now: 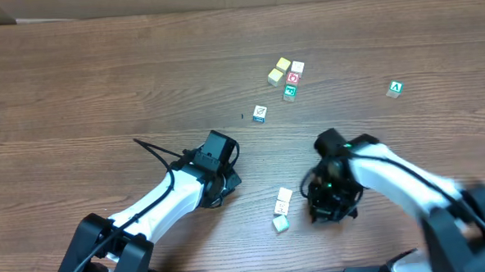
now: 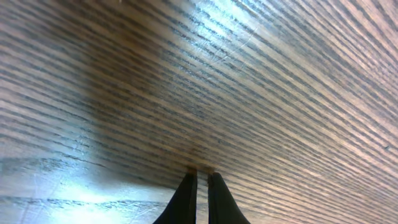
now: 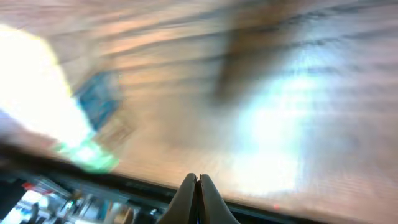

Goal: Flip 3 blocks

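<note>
The white-and-green block [image 1: 280,223] is sitting crooked from the tan block, so the robot's right gripper should move around to its side [image 1: 281,231] near the table's front edge and push it lightly into line.
Several small blocks lie on the wooden table. A slash-marked block [image 1: 260,114] sits alone mid-table. A cluster behind it holds a white block [image 1: 297,67], a red-print block [image 1: 294,77] and a green-print block [image 1: 290,91]. Near the front are two white blocks [image 1: 284,201] and a pale green block [image 1: 280,224]. My right gripper [image 1: 329,204] [image 3: 198,180] is shut and empty, just right of that trio, which shows as a blur [image 3: 93,106] at the left of the right wrist view. My left gripper [image 1: 222,186] [image 2: 199,175] is shut, tips close to bare wood.
Two yellow-topped cubes [image 1: 279,70] sit in the cluster's left side. A lone green "A" cube [image 1: 395,88] lies far right. The table's front edge [image 3: 124,180] runs close below my right gripper.
</note>
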### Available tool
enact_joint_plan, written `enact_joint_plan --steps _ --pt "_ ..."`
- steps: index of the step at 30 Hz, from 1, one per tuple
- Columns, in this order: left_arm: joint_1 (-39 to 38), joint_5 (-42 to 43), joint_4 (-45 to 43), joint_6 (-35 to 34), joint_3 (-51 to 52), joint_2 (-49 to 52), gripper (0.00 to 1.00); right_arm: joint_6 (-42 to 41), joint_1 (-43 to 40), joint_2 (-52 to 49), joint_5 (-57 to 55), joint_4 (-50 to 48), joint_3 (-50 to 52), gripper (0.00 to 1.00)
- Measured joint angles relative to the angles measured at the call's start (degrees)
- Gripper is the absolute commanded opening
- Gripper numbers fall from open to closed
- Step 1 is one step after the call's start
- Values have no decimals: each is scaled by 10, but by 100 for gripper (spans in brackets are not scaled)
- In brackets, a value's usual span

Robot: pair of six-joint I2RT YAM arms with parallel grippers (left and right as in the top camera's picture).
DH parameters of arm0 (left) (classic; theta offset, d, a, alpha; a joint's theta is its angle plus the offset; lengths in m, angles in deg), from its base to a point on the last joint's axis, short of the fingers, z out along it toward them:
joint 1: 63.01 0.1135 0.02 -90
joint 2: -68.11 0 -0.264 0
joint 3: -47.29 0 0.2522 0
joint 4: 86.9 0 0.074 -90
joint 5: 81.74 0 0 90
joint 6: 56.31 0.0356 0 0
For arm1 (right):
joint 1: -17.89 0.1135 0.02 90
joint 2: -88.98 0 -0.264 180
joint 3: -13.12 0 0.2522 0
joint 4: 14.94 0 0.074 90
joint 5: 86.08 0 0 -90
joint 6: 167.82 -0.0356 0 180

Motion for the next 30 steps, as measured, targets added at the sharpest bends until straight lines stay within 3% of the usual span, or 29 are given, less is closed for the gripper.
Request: enact_joint_plan --steps 4,10,16,24,30 --pt "0 -10 -2 4 0 0 4 -24 20 176 -49 35 -12 4" --pt "0 -14 -2 4 0 0 4 -82 83 280 -132 -9 -6 4" --pt "0 -14 -2 4 0 0 4 -158 186 211 -168 -103 26 4" --pt "0 -17 -1 4 0 0 4 -253 323 67 -183 -145 43 4" --pt "0 -18 -1 4 0 0 4 -290 357 29 -188 -159 43 4"
